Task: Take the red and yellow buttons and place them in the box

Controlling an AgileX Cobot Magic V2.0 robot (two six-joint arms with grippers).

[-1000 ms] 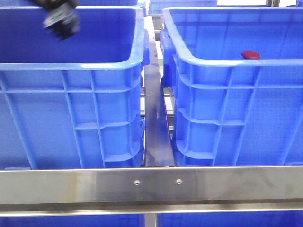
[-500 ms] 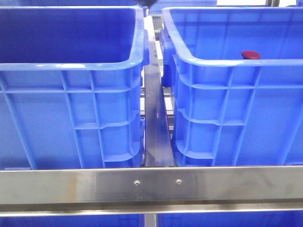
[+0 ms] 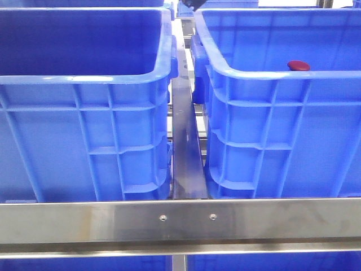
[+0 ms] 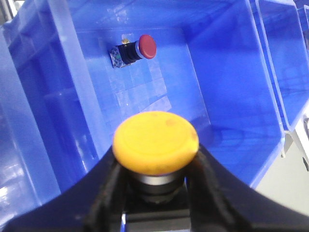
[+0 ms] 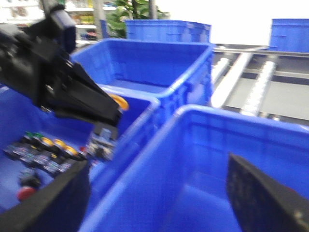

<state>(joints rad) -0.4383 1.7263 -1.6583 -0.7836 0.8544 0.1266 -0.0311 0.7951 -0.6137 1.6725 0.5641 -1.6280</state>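
The yellow button (image 5: 119, 102) should stay upright when I lower it into the box, because it hangs with its cap up above a blocky, squared base (image 5: 102, 141).
My left gripper (image 4: 155, 163) is shut on the yellow button (image 4: 155, 141), gripping its dark body below the domed cap. It hangs above the inside of the blue box (image 4: 231, 72). The red button (image 4: 146, 46) stands upright on the box floor beneath. In the front view the red button (image 3: 298, 65) shows just over the near rim of the right-hand box (image 3: 254, 74). Only a dark sliver of the left arm (image 3: 193, 4) shows there, at the top edge. My right gripper (image 5: 158, 163) is open over a blue crate, nothing between its fingers. In the right wrist view the left arm (image 5: 58, 82) carries the yellow button (image 5: 119, 102).
A second, similar blue crate (image 3: 84, 79) stands to the left, a metal rail (image 3: 183, 141) between the two. A steel bar (image 3: 180, 221) crosses in front of both. Several more buttons (image 5: 46, 150) lie in a crate below the left arm. More blue crates (image 5: 166, 30) stand behind.
The left gripper, seen blurred over the left crate's far corner a second ago, has moved right and up out of the front view. The red button has not moved.
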